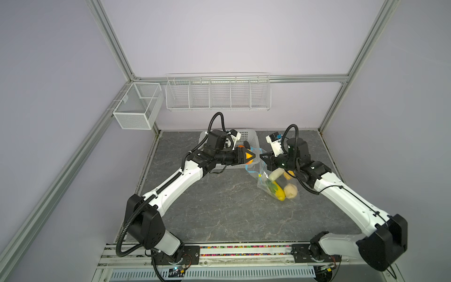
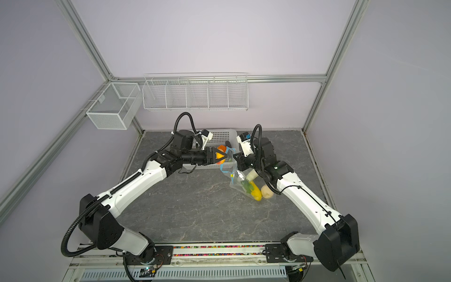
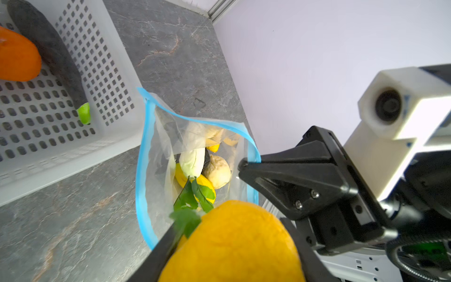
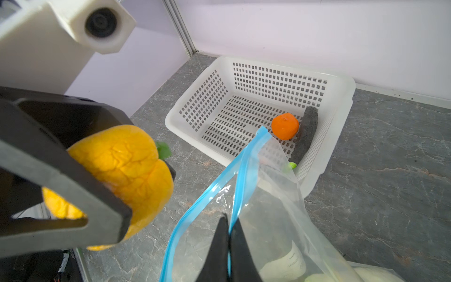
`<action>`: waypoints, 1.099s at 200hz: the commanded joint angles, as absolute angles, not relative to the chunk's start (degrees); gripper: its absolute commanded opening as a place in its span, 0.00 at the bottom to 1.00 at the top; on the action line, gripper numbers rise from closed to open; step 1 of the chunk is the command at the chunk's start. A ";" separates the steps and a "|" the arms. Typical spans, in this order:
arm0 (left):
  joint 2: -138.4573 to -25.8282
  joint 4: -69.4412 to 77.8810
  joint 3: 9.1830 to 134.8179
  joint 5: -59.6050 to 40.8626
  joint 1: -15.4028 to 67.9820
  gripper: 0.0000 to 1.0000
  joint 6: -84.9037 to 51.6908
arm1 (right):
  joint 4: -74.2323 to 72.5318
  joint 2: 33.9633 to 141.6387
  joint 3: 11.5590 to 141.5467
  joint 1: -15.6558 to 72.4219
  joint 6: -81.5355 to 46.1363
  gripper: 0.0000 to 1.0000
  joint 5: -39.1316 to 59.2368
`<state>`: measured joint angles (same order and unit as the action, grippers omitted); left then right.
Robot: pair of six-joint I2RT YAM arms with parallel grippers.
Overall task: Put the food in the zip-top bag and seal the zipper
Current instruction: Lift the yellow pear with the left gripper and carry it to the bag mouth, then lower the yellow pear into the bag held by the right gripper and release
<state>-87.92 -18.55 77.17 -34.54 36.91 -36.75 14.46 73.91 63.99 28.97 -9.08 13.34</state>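
Observation:
The zip-top bag's opening [image 3: 199, 159] is wide open toward the yellow-orange pepper, so my left gripper should keep moving in until the pepper is past the light-blue zipper [image 3: 141, 188], then let go.
My left gripper [image 1: 250, 155] is shut on a yellow-orange pepper [image 3: 234, 256] with a green stem, held just above the mouth of the zip-top bag [image 3: 166, 136]. My right gripper [image 4: 229, 219] is shut on the light-blue zipper [image 4: 214, 185], pinching one lip and keeping the mouth lifted open. The zipper's yellow slider tab [image 1: 260, 175] hangs lower down. Inside the bag lie a white piece [image 3: 192, 161], a beige piece [image 3: 217, 168] and a yellow piece with green leaves [image 1: 279, 193]. An orange piece [image 4: 284, 126] and a dark piece [image 4: 305, 136] lie in the basket.
The white perforated basket [image 4: 341, 102] stands right behind the bag, near the back wall. A wire rack [image 1: 217, 94] and a mesh box [image 1: 136, 105] hang on the walls above the table. Metal frame posts stand at the back corners.

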 commanded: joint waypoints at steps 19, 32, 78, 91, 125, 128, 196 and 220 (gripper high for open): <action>-90.15 -12.87 75.67 -37.08 37.96 0.42 -39.77 | 12.92 71.90 62.97 29.39 -9.75 0.07 14.24; -90.34 -11.94 75.04 -37.43 37.97 0.42 -40.38 | 12.92 71.76 62.93 29.43 -9.81 0.07 14.24; -91.73 -9.13 73.84 -38.41 38.23 0.42 -41.95 | 13.00 71.04 63.02 29.42 -9.96 0.07 14.24; -92.23 -8.15 73.57 -38.73 38.32 0.42 -42.51 | 13.00 70.84 63.02 29.44 -10.01 0.07 14.23; -93.39 -7.55 73.49 -38.94 38.91 0.42 -42.78 | 13.27 70.49 63.19 29.44 -10.10 0.07 14.30; -93.49 -7.56 73.30 -38.86 38.98 0.42 -42.83 | 13.27 70.42 63.19 29.40 -10.10 0.07 14.29; -94.74 -8.63 71.72 -37.90 39.20 0.42 -41.95 | 13.45 69.35 63.02 29.44 -9.93 0.07 14.15; -95.39 -9.44 71.84 -37.62 39.20 0.43 -41.42 | 13.46 69.35 63.26 29.37 -9.82 0.07 14.24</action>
